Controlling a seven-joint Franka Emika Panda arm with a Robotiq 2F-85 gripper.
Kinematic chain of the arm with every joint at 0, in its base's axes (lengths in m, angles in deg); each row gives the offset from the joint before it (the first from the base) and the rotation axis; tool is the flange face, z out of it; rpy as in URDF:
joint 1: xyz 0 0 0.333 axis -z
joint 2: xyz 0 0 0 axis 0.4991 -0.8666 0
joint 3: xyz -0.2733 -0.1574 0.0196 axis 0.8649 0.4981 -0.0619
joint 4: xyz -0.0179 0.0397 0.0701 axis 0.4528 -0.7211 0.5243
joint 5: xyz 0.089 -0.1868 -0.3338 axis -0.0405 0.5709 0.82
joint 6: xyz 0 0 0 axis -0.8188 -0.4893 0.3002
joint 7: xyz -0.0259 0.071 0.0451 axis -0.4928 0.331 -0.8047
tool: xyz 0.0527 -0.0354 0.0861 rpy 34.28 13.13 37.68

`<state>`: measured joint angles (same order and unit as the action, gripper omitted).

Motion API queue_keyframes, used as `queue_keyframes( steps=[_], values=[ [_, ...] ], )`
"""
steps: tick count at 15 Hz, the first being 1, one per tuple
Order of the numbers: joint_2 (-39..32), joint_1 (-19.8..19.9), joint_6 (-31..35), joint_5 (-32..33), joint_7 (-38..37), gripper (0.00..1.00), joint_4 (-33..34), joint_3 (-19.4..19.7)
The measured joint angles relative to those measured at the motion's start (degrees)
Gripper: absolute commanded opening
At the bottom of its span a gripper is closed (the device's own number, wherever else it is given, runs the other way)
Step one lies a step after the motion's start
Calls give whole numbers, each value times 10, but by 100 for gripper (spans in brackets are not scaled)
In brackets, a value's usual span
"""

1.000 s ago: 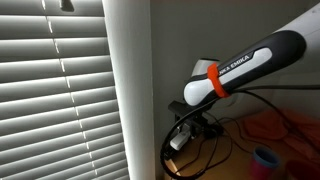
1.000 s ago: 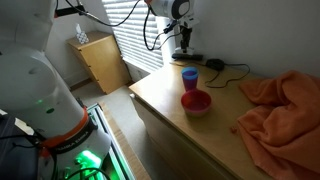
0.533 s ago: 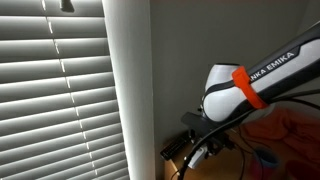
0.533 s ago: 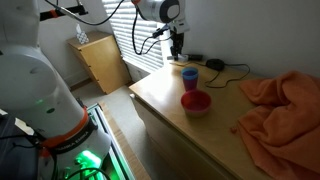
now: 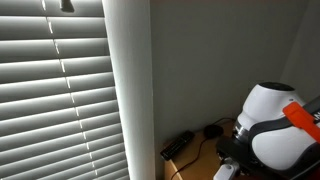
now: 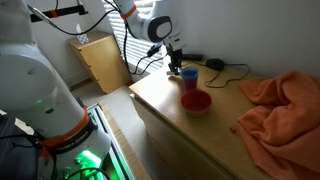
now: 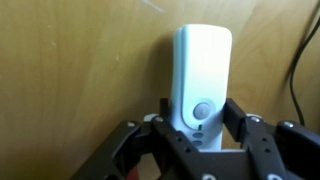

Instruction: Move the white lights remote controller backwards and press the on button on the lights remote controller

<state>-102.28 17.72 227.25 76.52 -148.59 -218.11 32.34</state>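
My gripper's fingers are on either side of the white lights remote controller's long sides [image 7: 179, 88]. Next, I open them, go up, close the fingers and push the round button [image 7: 202, 110] from above.
In the wrist view the white lights remote controller [image 7: 200, 55] stands lengthwise between my gripper's [image 7: 200, 106] two black fingers, round button facing the camera, over the wooden table top [image 7: 80, 70]. The fingers press on its two long sides, so the gripper is shut on it. In an exterior view my gripper [image 6: 175, 63] hangs just above the table's back left part, right beside the blue cup [image 6: 189, 76]. The remote itself is too small to make out there.
A slim black remote [image 6: 193, 57] [image 5: 178, 146] and a black rounded lump with a cable [image 6: 215, 65] [image 5: 212, 130] lie by the back wall. A red bowl [image 6: 196, 101] stands in front of the cup. An orange cloth [image 6: 280, 100] covers the table's other end. Window blinds [image 5: 60, 90] hang beside the table.
My arm has swung away from the back wall toward the blue cup, lower and nearer the table's edge, with the white remote in the gripper.
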Motion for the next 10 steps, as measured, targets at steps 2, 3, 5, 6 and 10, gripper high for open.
queue_keyframes(
  steps=[2, 3, 5, 6, 10],
  values=[
    [10, 4, 2, 0, 30, 82, -15, 0],
    [16, 5, 2, 0, 42, 88, -20, 0],
    [31, 5, 2, 0, 62, 100, -27, 0],
    [38, 5, 2, 1, 70, 100, -30, 0],
    [66, 5, -2, 0, 85, 100, -38, -4]
  ],
)
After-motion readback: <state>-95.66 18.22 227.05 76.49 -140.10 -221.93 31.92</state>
